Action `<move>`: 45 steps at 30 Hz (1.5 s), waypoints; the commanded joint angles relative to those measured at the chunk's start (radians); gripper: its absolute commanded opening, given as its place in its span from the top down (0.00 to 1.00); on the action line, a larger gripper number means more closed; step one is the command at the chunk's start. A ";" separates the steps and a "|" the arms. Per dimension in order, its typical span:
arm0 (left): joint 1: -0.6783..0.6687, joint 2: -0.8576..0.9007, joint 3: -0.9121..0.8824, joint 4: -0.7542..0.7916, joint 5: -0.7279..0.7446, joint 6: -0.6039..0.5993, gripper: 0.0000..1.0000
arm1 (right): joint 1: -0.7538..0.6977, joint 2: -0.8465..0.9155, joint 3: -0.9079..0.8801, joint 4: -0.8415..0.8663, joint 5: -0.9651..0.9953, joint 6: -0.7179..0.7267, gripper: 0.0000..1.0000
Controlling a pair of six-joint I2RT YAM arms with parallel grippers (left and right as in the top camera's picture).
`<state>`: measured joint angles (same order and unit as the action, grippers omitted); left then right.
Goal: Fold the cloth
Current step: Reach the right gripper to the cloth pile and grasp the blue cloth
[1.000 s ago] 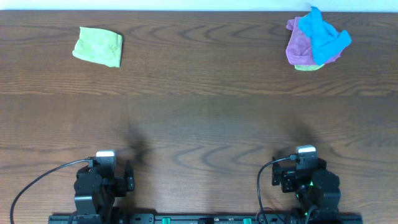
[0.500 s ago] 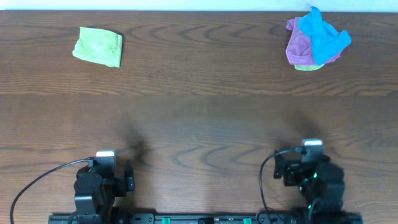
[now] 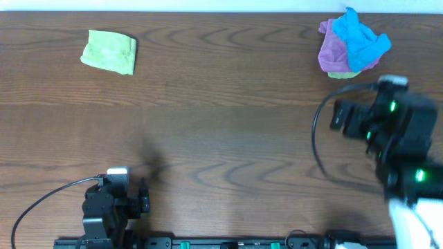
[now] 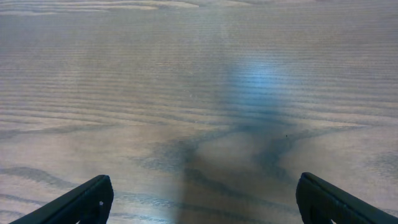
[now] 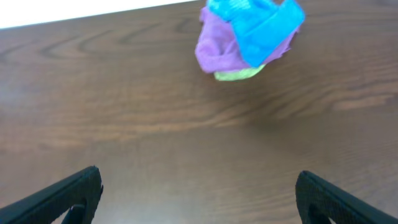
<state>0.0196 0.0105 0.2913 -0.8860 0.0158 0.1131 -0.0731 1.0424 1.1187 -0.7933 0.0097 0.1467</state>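
Observation:
I should go on moving my right gripper toward the pile, with the blue cloth lying on top (image 3: 356, 36) of the purple cloth, before I close it on the blue cloth's middle (image 3: 364, 50).
A crumpled pile of cloths (image 3: 351, 45), blue on purple with a green one under it, lies at the table's far right. It also shows in the right wrist view (image 5: 247, 37), ahead of the fingers. A folded green cloth (image 3: 109, 51) lies at the far left. My right gripper (image 5: 198, 199) is open and empty, raised over the table a short way in front of the pile; the arm (image 3: 387, 124) is blurred in the overhead view. My left gripper (image 4: 202, 199) is open and empty over bare wood; its arm (image 3: 114, 204) rests at the front left.
The dark wooden table (image 3: 221, 138) runs to a white wall at the back edge, just behind the pile. A black cable (image 3: 41, 204) loops from the left arm at the front edge.
The right arm has lifted from its rest at the front right and swung toward the far right, close to the cloth pile. The left arm has not moved.

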 commanded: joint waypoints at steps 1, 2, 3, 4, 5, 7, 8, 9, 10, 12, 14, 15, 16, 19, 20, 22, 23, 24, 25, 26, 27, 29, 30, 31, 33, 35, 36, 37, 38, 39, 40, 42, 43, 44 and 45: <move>0.006 -0.007 -0.009 -0.059 0.018 0.021 0.05 | -0.052 0.155 0.126 -0.025 -0.031 0.029 0.01; 0.006 -0.007 -0.009 -0.059 0.018 0.021 0.05 | -0.069 0.215 0.171 -0.035 -0.043 0.028 0.01; 0.006 -0.007 -0.009 -0.059 0.018 0.021 0.05 | -0.084 0.268 0.210 -0.043 -0.052 0.026 0.01; 0.006 -0.007 -0.009 -0.059 0.018 0.021 0.05 | -0.098 0.318 0.248 -0.049 -0.065 0.018 0.01; 0.006 -0.007 -0.009 -0.059 0.019 0.021 0.05 | -0.115 0.386 0.299 -0.053 -0.082 0.008 0.01; 0.006 -0.007 -0.009 -0.059 0.019 0.021 0.05 | -0.135 0.466 0.364 -0.063 -0.107 -0.009 0.01; 0.006 -0.007 -0.009 -0.059 0.018 0.021 0.05 | -0.142 0.503 0.395 -0.068 -0.124 -0.029 0.01; 0.006 -0.007 -0.009 -0.059 0.019 0.021 0.05 | -0.146 0.548 0.432 -0.072 -0.146 -0.060 0.01; 0.006 -0.007 -0.009 -0.059 0.019 0.021 0.05 | -0.146 0.574 0.452 -0.070 -0.150 -0.070 0.01; 0.006 -0.007 -0.009 -0.059 0.018 0.021 0.05 | -0.146 0.600 0.459 -0.045 -0.149 -0.069 0.01; 0.006 -0.007 -0.009 -0.059 0.018 0.021 0.05 | -0.146 0.612 0.456 -0.024 -0.149 -0.056 0.01; 0.006 -0.007 -0.009 -0.059 0.018 0.021 0.05 | -0.144 0.618 0.456 -0.014 -0.143 -0.058 0.01; 0.006 -0.007 -0.009 -0.059 0.018 0.021 0.05 | -0.145 0.622 0.456 -0.011 -0.123 -0.058 0.01; 0.006 -0.007 -0.009 -0.059 0.018 0.021 0.05 | -0.145 0.631 0.455 -0.001 -0.083 -0.058 0.01; 0.006 -0.007 -0.009 -0.059 0.019 0.021 0.05 | -0.145 0.634 0.455 0.010 -0.081 -0.058 0.01; 0.006 -0.007 -0.009 -0.059 0.019 0.021 0.05 | -0.145 0.644 0.455 0.052 -0.080 -0.059 0.01; 0.006 -0.007 -0.009 -0.059 0.018 0.021 0.05 | -0.145 0.649 0.455 0.073 -0.079 -0.058 0.01; 0.006 -0.007 -0.009 -0.059 0.019 0.021 0.05 | -0.149 0.657 0.456 0.098 -0.075 -0.058 0.01; 0.006 -0.007 -0.009 -0.059 0.018 0.021 0.05 | -0.154 0.666 0.456 0.119 -0.068 -0.050 0.01; 0.006 -0.007 -0.009 -0.059 0.018 0.021 0.05 | -0.162 0.683 0.456 0.148 -0.063 -0.036 0.01; 0.006 -0.007 -0.009 -0.059 0.018 0.021 0.04 | -0.173 0.703 0.458 0.177 -0.063 -0.019 0.01; 0.006 -0.007 -0.009 -0.059 0.018 0.021 0.05 | -0.190 0.741 0.464 0.226 -0.071 -0.003 0.01; 0.006 -0.007 -0.009 -0.059 0.018 0.021 0.05 | -0.196 0.758 0.469 0.245 -0.074 -0.001 0.01; 0.006 -0.007 -0.009 -0.059 0.018 0.021 0.04 | -0.203 0.777 0.477 0.266 -0.079 -0.001 0.01; 0.006 -0.007 -0.009 -0.059 0.018 0.021 0.05 | -0.214 0.816 0.503 0.295 -0.098 -0.001 0.01; 0.006 -0.007 -0.009 -0.059 0.018 0.021 0.05 | -0.220 0.865 0.544 0.314 -0.113 0.006 0.01; 0.006 -0.007 -0.009 -0.059 0.018 0.021 0.05 | -0.221 0.892 0.569 0.321 -0.119 0.006 0.01; 0.006 -0.007 -0.009 -0.059 0.018 0.021 0.05 | -0.221 0.920 0.596 0.324 -0.120 0.006 0.01; 0.006 -0.007 -0.009 -0.059 0.019 0.021 0.05 | -0.221 0.958 0.635 0.323 -0.120 0.006 0.01; 0.006 -0.007 -0.009 -0.059 0.019 0.021 0.05 | -0.221 0.982 0.662 0.323 -0.125 0.006 0.01; 0.006 -0.007 -0.009 -0.059 0.018 0.021 0.05 | -0.221 1.011 0.693 0.322 -0.136 0.007 0.01; 0.006 -0.007 -0.009 -0.059 0.019 0.021 0.05 | -0.220 1.063 0.750 0.323 -0.150 0.030 0.01; 0.006 -0.007 -0.009 -0.059 0.019 0.021 0.05 | -0.220 1.090 0.779 0.322 -0.154 0.050 0.01; 0.006 -0.007 -0.009 -0.059 0.019 0.021 0.05 | -0.220 1.110 0.799 0.323 -0.166 0.061 0.01; 0.006 -0.007 -0.009 -0.059 0.019 0.021 0.05 | -0.220 1.126 0.812 0.326 -0.177 0.069 0.01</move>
<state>0.0196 0.0101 0.2913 -0.8864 0.0158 0.1131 -0.2897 2.1342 1.8866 -0.4683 -0.1287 0.1677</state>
